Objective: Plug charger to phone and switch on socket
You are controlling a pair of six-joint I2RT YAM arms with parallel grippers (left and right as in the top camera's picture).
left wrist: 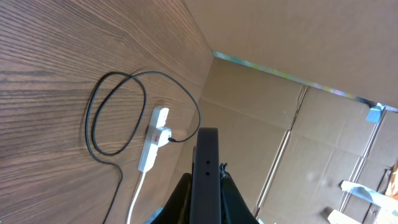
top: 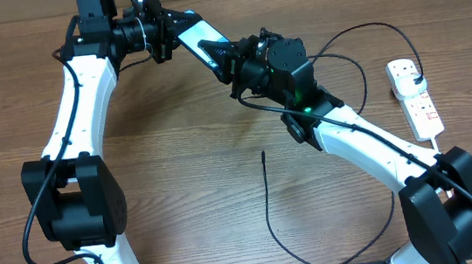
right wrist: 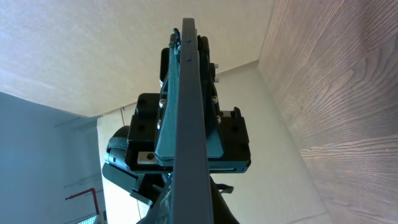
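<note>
My right gripper should leave the phone to my left gripper and grab the charger cable's free tip [top: 263,156], because my right fingers are closed on the phone's near end [top: 213,62].
The phone [top: 193,34] is held in the air at the back of the table, between both grippers. My left gripper [top: 166,34] is shut on its far end and my right gripper [top: 219,56] is shut on its near end. The left wrist view shows the phone edge-on [left wrist: 206,168] between the left fingers [left wrist: 205,202]. The right wrist view shows it edge-on [right wrist: 188,118] between the right fingers [right wrist: 193,208]. The charger cable [top: 267,199] lies on the table, its small tip [top: 263,154] free at mid-table. Its black plug [top: 419,84] sits in the white socket strip [top: 418,104] at the right.
The black cable runs in loops over the right half of the wooden table [top: 179,173] and under my right arm. The left wrist view shows the strip [left wrist: 152,146], its white cord and the cable loop [left wrist: 118,112]. Cardboard walls [left wrist: 298,124] stand behind.
</note>
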